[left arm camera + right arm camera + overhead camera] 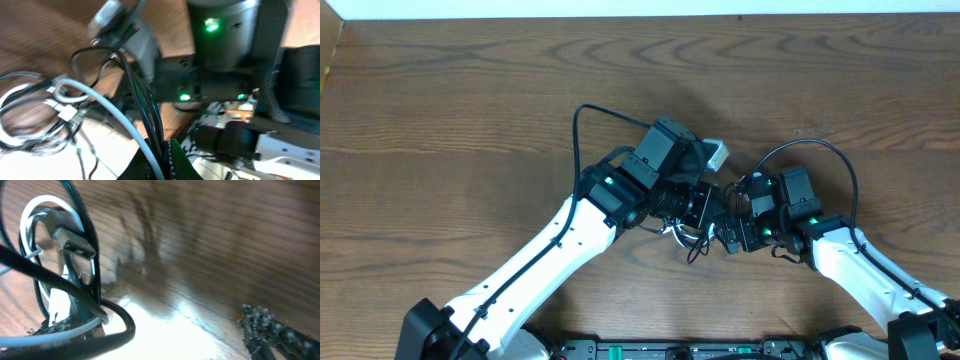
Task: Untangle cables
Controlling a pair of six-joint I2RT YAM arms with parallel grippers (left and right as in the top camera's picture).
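Note:
The cords' loops (693, 240) are bunched around my right gripper's finger near my left gripper, so next my left gripper draws all three cords (144, 119) away to stretch them out.
Two black cables (145, 105) and a white cable (100, 100) are tangled in loops on the wooden table (470, 120). In the overhead view the tangle (685, 238) lies between the two grippers. My left gripper (161, 167) is shut on all three cords, which run up out of its jaws. It also shows in the overhead view (705, 205). My right gripper (160, 342) is open, its fingers wide apart. The white cable (30, 215) and a black cable (120, 330) loop round its left finger. A black plug end (75, 240) hangs in the loops. The right gripper shows in the overhead view (730, 237) beside the tangle.
A white block-shaped piece (717, 153) sits by the left wrist. Thick black arm cables (582, 115) arch over the left arm and the right arm (820, 150). The right arm's body with green lights (225, 50) fills the left wrist view.

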